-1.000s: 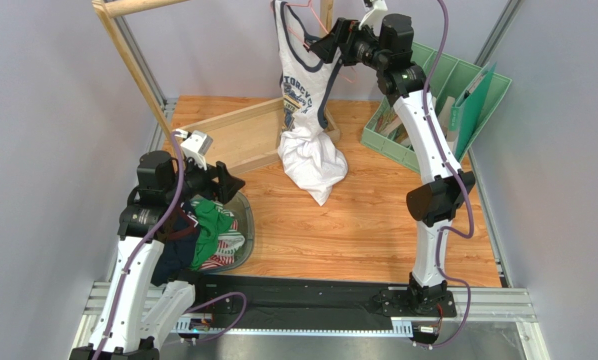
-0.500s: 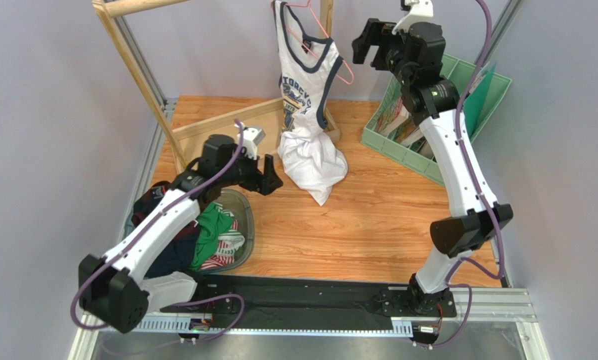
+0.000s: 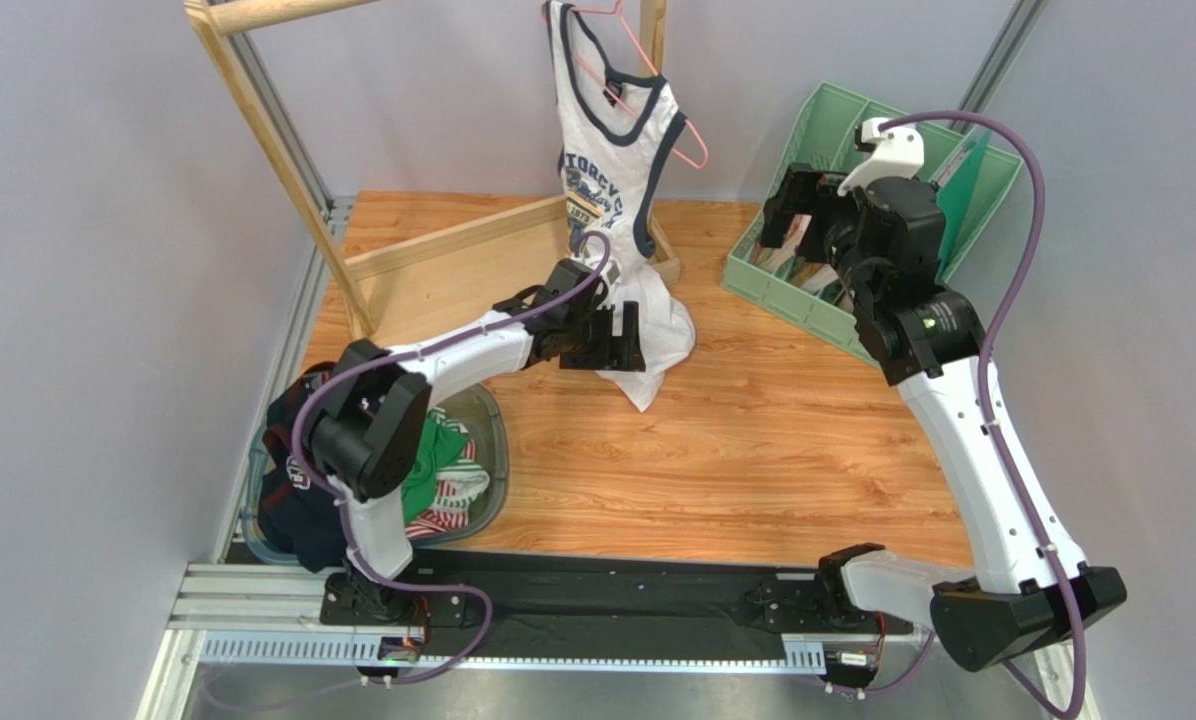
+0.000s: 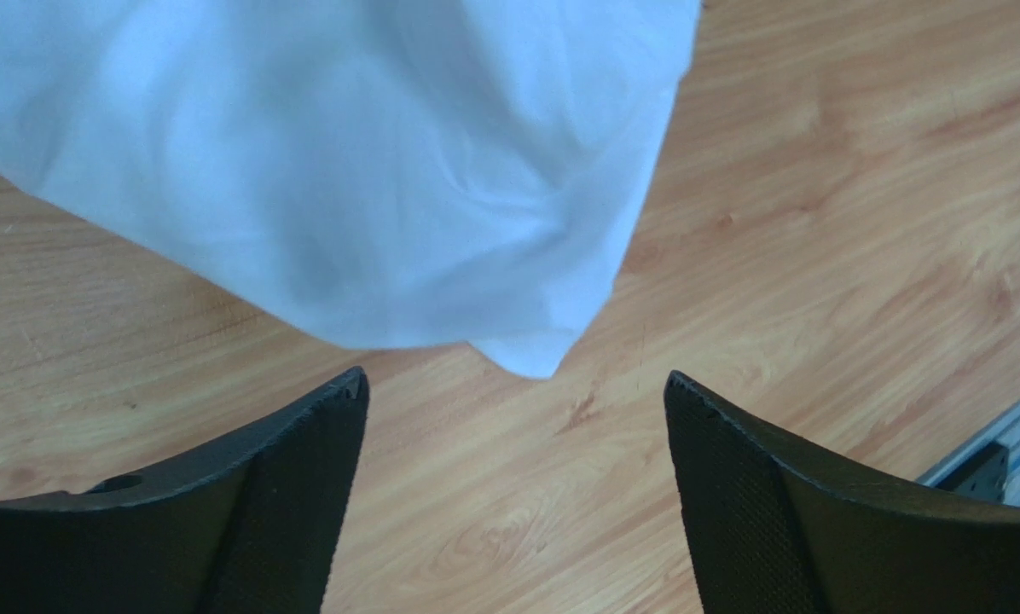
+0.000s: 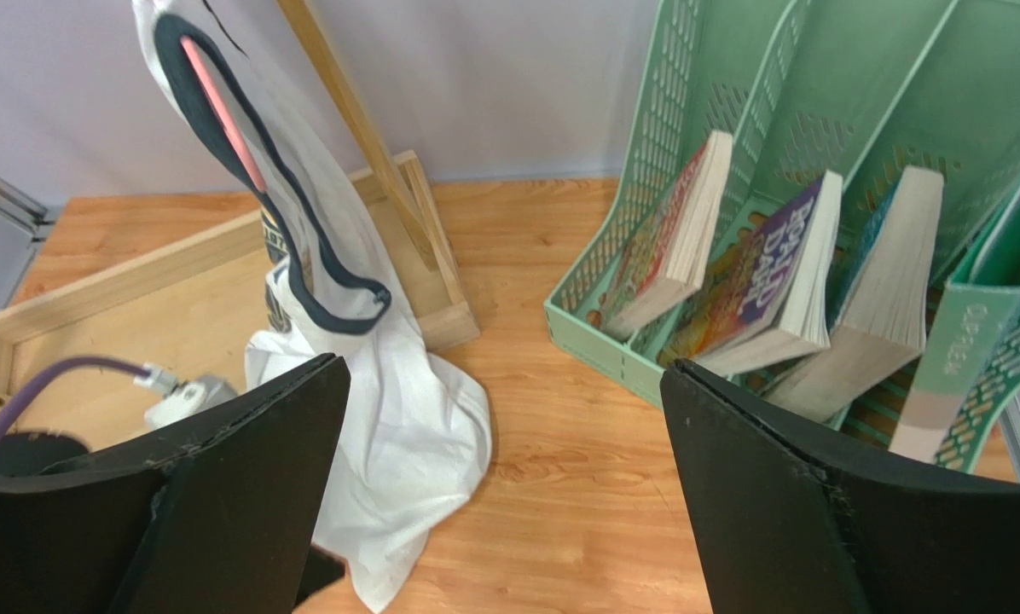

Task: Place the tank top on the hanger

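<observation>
The tank top's lower hem runs past the wooden rack's base. I should pinch it with my left gripper and bring it back over the rack's base.
The white tank top with navy trim hangs on the pink wire hanger at the top of the wooden rack. Its lower hem is bunched on the table. My left gripper is open and empty, low at that bunched hem. In the left wrist view the white cloth lies just beyond the gripper. My right gripper is open and empty, to the right of the shirt and apart from it. The right wrist view shows the shirt and a strip of the hanger beyond the gripper.
A clear basket at the left holds a green garment and a navy one. The wooden rack frame and its base stand at the back. A green file organiser with books stands at the back right.
My left arm swung from the basket across to the shirt's hem. My right gripper came away from the hanger, down and to the right, toward the green organiser.
</observation>
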`<action>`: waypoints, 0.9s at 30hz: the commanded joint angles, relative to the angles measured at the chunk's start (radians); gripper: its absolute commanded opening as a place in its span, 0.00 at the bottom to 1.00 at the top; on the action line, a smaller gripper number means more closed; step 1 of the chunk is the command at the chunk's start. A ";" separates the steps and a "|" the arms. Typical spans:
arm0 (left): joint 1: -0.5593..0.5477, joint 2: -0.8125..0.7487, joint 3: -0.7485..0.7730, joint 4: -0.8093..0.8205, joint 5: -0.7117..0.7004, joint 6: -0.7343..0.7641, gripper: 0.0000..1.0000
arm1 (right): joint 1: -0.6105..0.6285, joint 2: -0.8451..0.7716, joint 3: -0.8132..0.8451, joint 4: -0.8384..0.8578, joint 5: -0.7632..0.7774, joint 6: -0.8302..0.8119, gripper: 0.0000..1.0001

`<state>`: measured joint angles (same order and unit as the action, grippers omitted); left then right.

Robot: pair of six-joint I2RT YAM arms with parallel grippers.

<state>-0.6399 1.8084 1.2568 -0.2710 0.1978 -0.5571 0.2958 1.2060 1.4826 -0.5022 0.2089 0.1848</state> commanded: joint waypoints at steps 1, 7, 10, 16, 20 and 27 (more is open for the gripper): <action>-0.001 0.093 0.116 -0.007 -0.047 -0.099 0.94 | -0.004 -0.062 -0.053 -0.021 0.027 0.004 0.99; -0.004 0.206 0.217 -0.022 -0.126 -0.106 0.97 | -0.004 -0.103 -0.091 -0.018 -0.026 0.054 0.99; -0.009 0.278 0.306 -0.080 -0.175 -0.087 0.97 | -0.004 -0.108 -0.104 -0.009 -0.066 0.076 0.99; -0.010 0.331 0.363 -0.111 -0.274 -0.050 0.69 | -0.003 -0.123 -0.133 -0.002 -0.114 0.091 0.98; -0.009 0.327 0.357 -0.112 -0.334 -0.021 0.00 | -0.003 -0.135 -0.151 -0.001 -0.115 0.084 0.98; 0.009 0.126 0.233 -0.056 -0.443 0.052 0.00 | -0.003 -0.132 -0.169 -0.001 -0.124 0.088 0.98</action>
<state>-0.6456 2.1052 1.5429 -0.3595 -0.1413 -0.5648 0.2958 1.0920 1.3228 -0.5350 0.1017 0.2623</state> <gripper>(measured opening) 0.008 0.978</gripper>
